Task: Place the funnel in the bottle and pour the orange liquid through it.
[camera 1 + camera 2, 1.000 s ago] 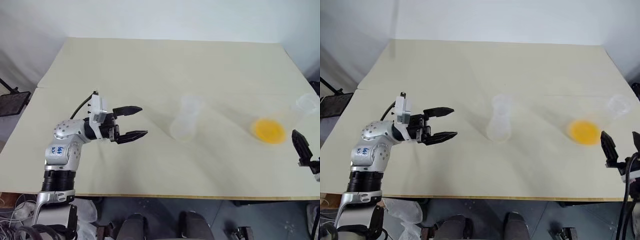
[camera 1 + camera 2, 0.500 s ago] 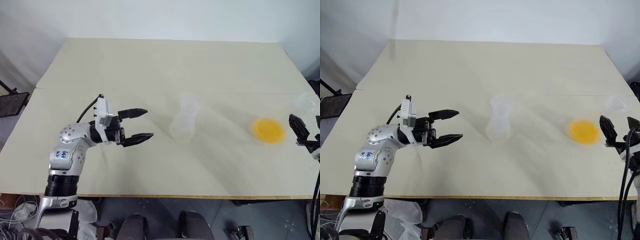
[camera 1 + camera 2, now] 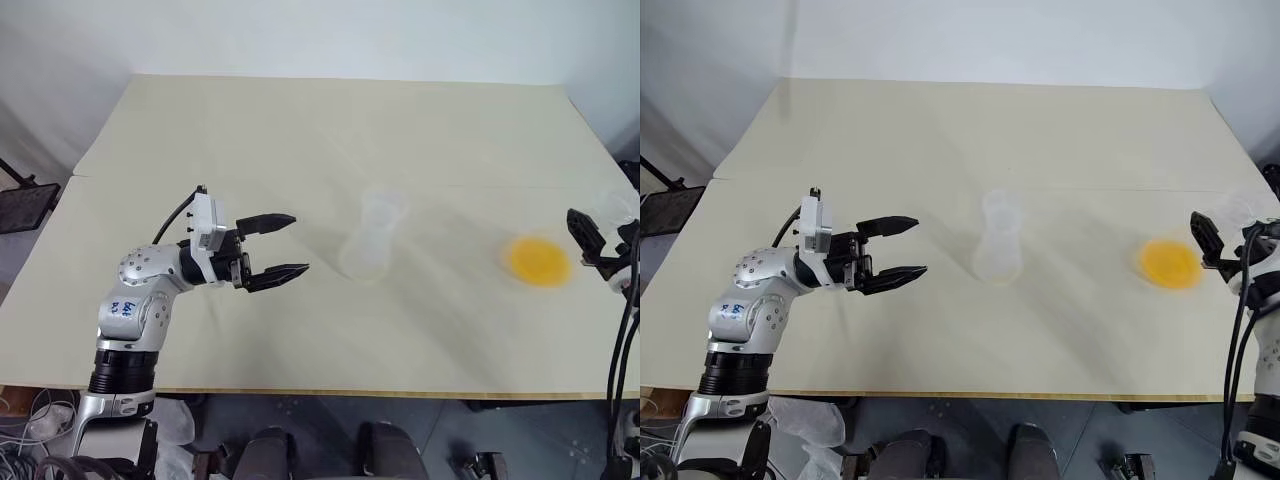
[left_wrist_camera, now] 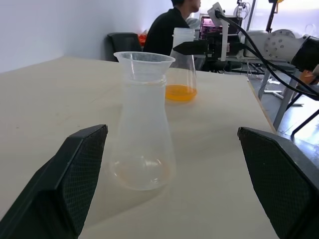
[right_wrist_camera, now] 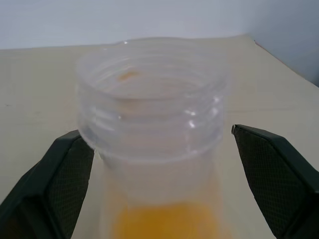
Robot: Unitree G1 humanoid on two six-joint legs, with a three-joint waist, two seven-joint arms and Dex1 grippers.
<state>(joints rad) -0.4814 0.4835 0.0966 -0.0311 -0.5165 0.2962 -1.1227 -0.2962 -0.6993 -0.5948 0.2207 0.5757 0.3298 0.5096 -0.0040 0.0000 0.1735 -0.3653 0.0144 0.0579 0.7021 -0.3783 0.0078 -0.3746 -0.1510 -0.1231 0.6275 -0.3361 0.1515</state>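
The flask's threaded neck shows an uncapped opening (image 5: 152, 72). That means the orange liquid (image 3: 538, 261) will flow out in a thin stream when I tilt the flask.
The small clear bottle (image 3: 368, 250) stands upright mid-table, and the see-through funnel (image 4: 144, 60) sits in its neck with its flared rim on top. My left gripper (image 3: 288, 245) is open and level, a short way left of the bottle and pointing at it. The orange liquid (image 3: 540, 260) pools in the base of a large clear flask (image 4: 181, 74) near the table's right edge. My right gripper (image 5: 159, 139) is open, its fingers on either side of the flask's threaded neck (image 5: 152, 119) without touching it.
The cream table (image 3: 300, 130) has its right edge just beyond the flask and its front edge below both arms. A person (image 4: 169, 27) sits beyond the table among equipment. A black stand (image 3: 25, 205) is off the table's left side.
My right gripper has moved forward from the table's front right up to the flask's neck, staying open. The left gripper has moved a little right, towards the bottle; the bottle and flask have kept their places.
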